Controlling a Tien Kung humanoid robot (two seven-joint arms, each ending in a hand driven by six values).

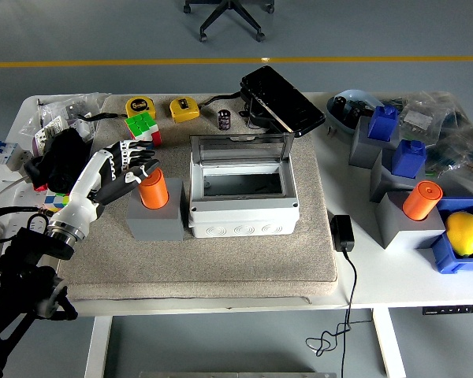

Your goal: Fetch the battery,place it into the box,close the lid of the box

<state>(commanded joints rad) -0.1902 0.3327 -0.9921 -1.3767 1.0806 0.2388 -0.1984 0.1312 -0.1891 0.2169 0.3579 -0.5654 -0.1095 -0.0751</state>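
Observation:
The orange battery sits sunk (154, 204) in a loose grey block holder (158, 226), so I expect the holder to move a little and stay behind when I pick the battery up out of it.
An orange cylindrical battery (153, 190) stands upright in a grey block holder (154, 220) on the beige mat. My left hand (136, 168) is right beside its upper left, fingers spread and reaching around its top; whether they touch it is unclear. To the right of the holder sits the white box (243, 213), with its clear lid (240, 147) standing open at the back and its inside bare. The right arm is out of sight.
A second orange cylinder (421, 200) stands in a grey holder at the right. At the back lie a Rubik's cube (142, 126), two yellow tape measures (139, 105), a small dark cylinder (224, 120) and a black device (282, 101). A black adapter (342, 233) lies right of the mat.

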